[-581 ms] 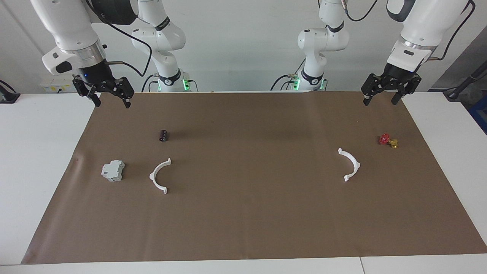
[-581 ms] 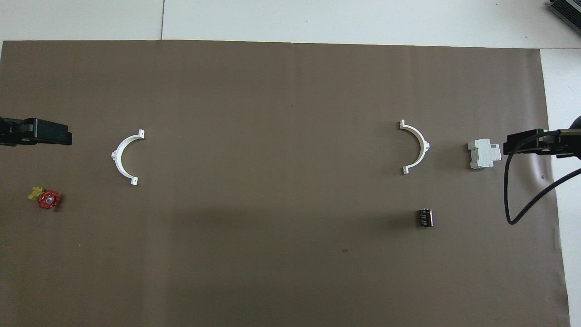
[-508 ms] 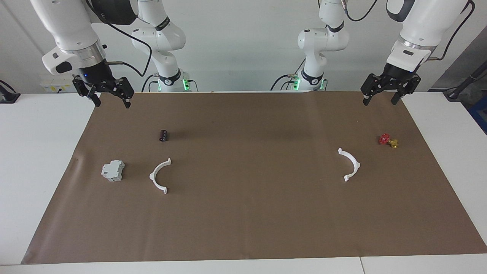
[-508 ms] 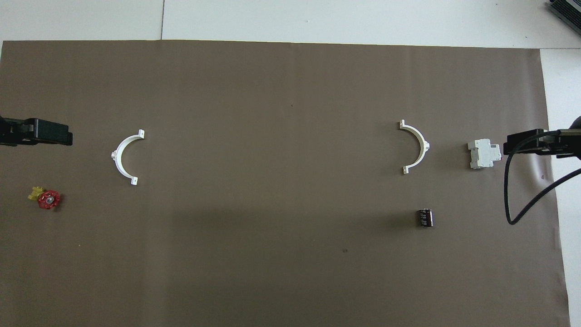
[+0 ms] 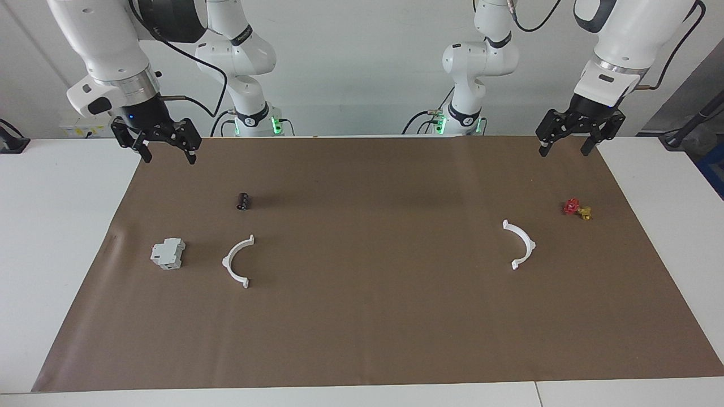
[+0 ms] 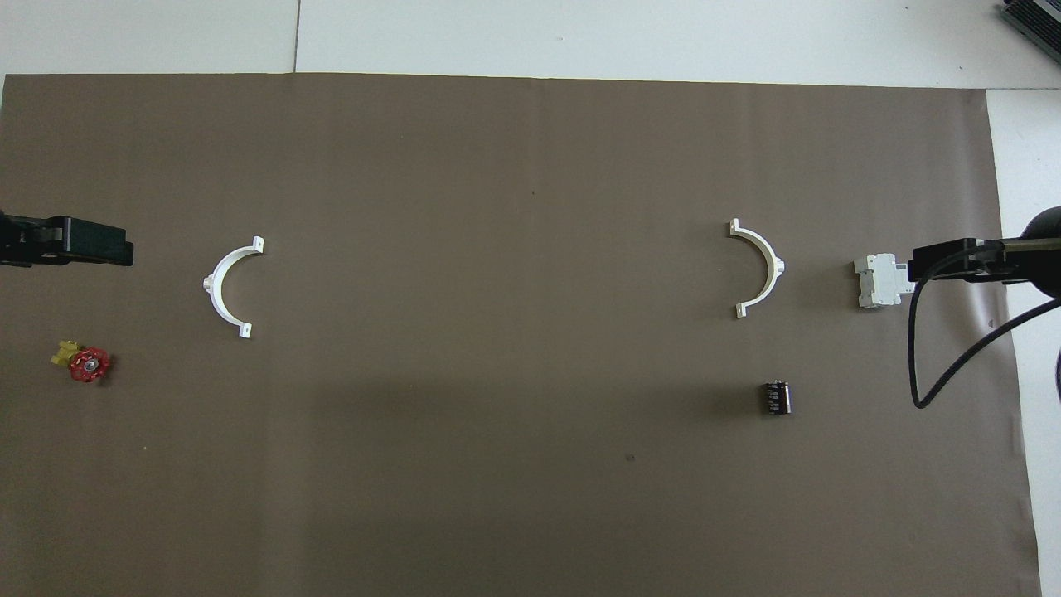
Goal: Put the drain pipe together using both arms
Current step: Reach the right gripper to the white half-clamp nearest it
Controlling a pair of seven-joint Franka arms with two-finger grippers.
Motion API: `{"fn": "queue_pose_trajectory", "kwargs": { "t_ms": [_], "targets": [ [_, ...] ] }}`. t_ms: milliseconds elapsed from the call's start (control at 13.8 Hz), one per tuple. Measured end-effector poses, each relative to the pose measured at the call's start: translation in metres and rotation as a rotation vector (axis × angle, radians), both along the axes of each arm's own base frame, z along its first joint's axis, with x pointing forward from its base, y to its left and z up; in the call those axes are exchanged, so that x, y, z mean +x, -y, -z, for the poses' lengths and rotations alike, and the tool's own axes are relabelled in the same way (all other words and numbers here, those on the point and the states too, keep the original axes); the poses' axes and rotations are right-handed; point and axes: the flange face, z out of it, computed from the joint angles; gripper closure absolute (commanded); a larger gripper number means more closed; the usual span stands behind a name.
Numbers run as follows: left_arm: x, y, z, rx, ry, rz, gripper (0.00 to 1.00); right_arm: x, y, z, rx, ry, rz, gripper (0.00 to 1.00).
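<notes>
The white half-ring beyond the grey block has its curved middle facing my open right gripper, so I should keep going until the fingers are on both sides of that middle.
The drain pipe lies as two separate white half-rings, far apart on the brown mat. One half-ring is toward the right arm's end, beside a grey block. The other half-ring is toward the left arm's end. My right gripper hangs open and empty in the air over the mat's side edge at its own end. My left gripper hangs open and empty over the mat's edge at its end. Neither gripper touches anything.
A grey boxy block sits beside the half-ring at the right arm's end. A small black cylinder lies nearer to the robots than that half-ring. A red-and-gold valve lies at the left arm's end. The brown mat covers most of the table.
The right gripper has shifted slightly toward the middle of the table and a little lower. The left gripper has barely moved. The parts lie where they were.
</notes>
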Motion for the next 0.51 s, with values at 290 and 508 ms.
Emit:
{"fn": "queue_pose_trajectory", "kwargs": {
  "t_ms": [290, 508],
  "targets": [
    [0.000, 0.000, 0.000, 0.000, 0.000, 0.001, 0.00, 0.018, -0.002, 0.070, 0.008, 0.016, -0.069, 0.00],
    [0.000, 0.001, 0.000, 0.000, 0.000, 0.001, 0.00, 0.044, -0.005, 0.134, 0.009, 0.003, -0.133, 0.00]
  ]
}}
